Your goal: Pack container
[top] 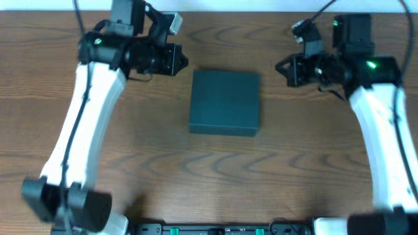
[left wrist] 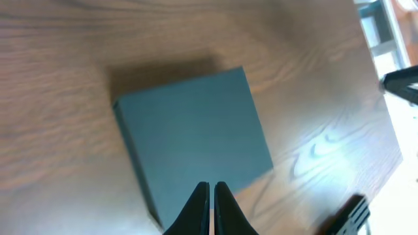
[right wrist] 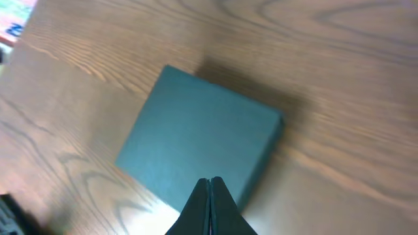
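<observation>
The dark green container (top: 225, 100) is closed and clear of the robot's left gripper, so the left gripper keeps pulling back until it comes near the black rail (top: 196, 229) and opens.
The dark green container (top: 225, 102) lies flat and closed in the middle of the wooden table. It also shows in the left wrist view (left wrist: 192, 140) and the right wrist view (right wrist: 199, 143). My left gripper (top: 183, 62) hovers to the container's upper left, shut and empty; its fingers (left wrist: 212, 189) are pressed together. My right gripper (top: 281, 66) hovers to the container's upper right, shut and empty; its fingers (right wrist: 210, 183) are together. Neither touches the container. No snack packets are in view.
The wooden table (top: 209, 170) stretches around the container. A black rail with green parts (top: 222, 228) runs along the front edge. A colourful object (right wrist: 13, 19) shows at the top left corner of the right wrist view.
</observation>
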